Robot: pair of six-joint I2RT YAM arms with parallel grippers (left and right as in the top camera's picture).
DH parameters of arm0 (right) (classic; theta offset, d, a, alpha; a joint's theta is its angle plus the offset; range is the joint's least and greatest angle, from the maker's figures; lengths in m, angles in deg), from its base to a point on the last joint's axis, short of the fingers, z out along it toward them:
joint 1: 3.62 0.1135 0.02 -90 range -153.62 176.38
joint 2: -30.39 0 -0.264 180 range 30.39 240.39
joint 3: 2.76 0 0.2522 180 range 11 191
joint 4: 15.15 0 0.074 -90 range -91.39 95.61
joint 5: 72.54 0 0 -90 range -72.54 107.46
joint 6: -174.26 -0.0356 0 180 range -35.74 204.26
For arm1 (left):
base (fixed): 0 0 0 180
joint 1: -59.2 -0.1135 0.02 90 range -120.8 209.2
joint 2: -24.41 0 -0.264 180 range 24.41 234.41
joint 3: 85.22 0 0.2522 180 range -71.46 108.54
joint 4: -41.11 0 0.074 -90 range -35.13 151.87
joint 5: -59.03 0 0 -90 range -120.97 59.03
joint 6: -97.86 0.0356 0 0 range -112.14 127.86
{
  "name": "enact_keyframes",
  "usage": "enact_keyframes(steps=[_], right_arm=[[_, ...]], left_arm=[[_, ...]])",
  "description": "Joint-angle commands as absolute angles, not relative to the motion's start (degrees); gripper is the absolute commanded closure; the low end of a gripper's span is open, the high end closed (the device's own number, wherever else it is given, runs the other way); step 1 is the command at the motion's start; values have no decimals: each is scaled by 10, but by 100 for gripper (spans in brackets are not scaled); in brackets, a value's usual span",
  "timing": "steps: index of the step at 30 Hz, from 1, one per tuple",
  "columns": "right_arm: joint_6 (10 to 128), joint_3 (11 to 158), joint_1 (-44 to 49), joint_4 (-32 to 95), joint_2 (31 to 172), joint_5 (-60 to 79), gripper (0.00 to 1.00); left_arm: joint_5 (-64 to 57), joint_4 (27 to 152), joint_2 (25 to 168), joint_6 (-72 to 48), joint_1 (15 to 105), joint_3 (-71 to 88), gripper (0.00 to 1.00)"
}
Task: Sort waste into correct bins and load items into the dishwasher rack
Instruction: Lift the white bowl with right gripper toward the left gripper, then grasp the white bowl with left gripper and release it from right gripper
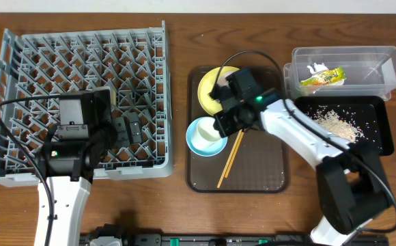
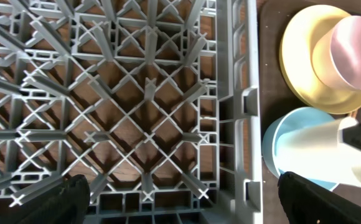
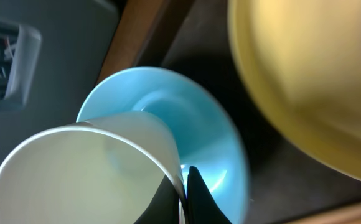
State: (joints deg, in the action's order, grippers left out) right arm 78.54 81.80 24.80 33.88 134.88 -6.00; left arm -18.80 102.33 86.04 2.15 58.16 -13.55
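My right gripper should lift the cup (image 1: 205, 132) and pass it to my left gripper, because it is pinching the small white cup's rim (image 3: 166, 169) and the rack is on my left gripper's side.
My right gripper (image 1: 220, 126) is shut on the rim of the small white cup (image 1: 205, 132) and holds it tilted over the light blue bowl (image 1: 208, 151) on the brown tray. In the right wrist view the fingers (image 3: 184, 190) pinch the cup's wall (image 3: 87, 174) above the bowl (image 3: 193, 118). The yellow plate (image 1: 209, 85) lies behind, with a pale bowl (image 2: 355, 46) on it. Chopsticks (image 1: 231, 157) lie on the tray. My left gripper (image 1: 126, 130) is open and empty over the grey dishwasher rack (image 1: 20, 75), near its right wall (image 2: 233, 93).
The brown tray (image 1: 266, 171) sits between the rack and the tubs. The clear tub (image 1: 382, 61) holds the green-and-yellow wrapper (image 1: 323, 78) and a white paper scrap (image 1: 315, 68). The black tub (image 1: 379, 130) holds rice and crumbs (image 1: 336, 123).
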Motion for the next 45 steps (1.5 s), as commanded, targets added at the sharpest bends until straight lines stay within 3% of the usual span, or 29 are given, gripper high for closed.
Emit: enact_keyframes(steps=[1,4,11,19,23,35,42,45], right_arm=[[751,845,201,337,1290,-77,99],[734,845,149,326,1265,-137,99],[734,844,39,309,1278,-451,99],[728,844,57,247,1285,-608,99],[683,844,70,194,1285,-617,99],[586,844,101,62,1285,-636,99],[555,844,108,13,1285,-636,99],[553,844,110,11,1285,-625,99]], left_arm=[[-161,1023,861,29,583,-121,2],[-112,1020,861,28,583,-121,1],[70,949,876,-77,583,-121,1],[367,781,962,-241,584,-121,1],[467,685,1006,-307,591,-121,1],[470,462,1031,-464,699,-121,1],[456,451,1031,-476,738,-121,0],[448,450,1031,-482,741,-121,10]])
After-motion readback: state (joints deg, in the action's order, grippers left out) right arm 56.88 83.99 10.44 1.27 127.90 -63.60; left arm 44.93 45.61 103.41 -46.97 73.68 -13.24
